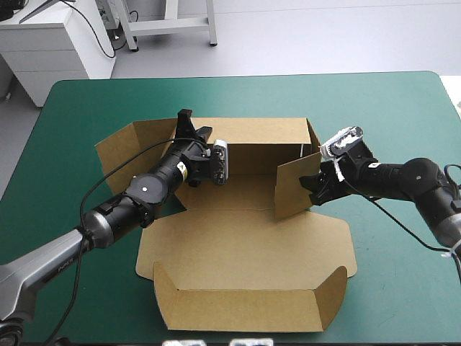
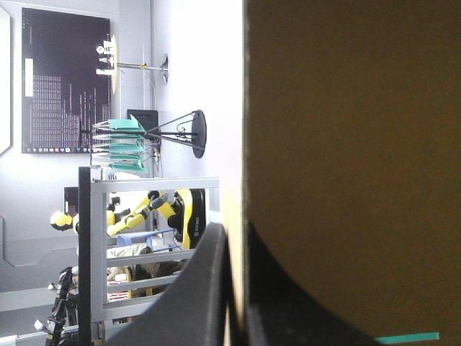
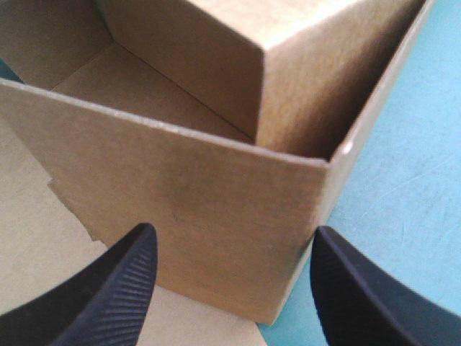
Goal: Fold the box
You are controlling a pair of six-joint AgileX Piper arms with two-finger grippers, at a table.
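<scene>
The lid point(image 1: 245, 249) is connected to the box's bottom along a crease point(image 1: 234, 210), so it will turn together with the box when I pull the box's side.
The brown box point(image 1: 252, 238) lies half-formed in the middle of the table. Its far wall point(image 1: 266, 148) stands up, and a side flap point(image 1: 295, 189) is raised at the right. The lid lies flat toward the near edge. My left gripper point(image 1: 193, 128) is at the far wall's left end. In the left wrist view, the gripper point(image 2: 236, 231) is shut on the board point(image 2: 346, 144), which sits thin between the black fingers. My right gripper point(image 1: 311, 186) is open at the right flap's outer corner. In the right wrist view, the gripper point(image 3: 234, 232) has that corner point(image 3: 209, 187) just ahead, between the spread fingers.
A left side flap point(image 1: 122, 148) leans outward above the teal-green cover point(image 1: 389, 115). The lid's front lip point(image 1: 245, 311) stands raised close to the table's near edge. Bare cover shows to the right of and beyond the box.
</scene>
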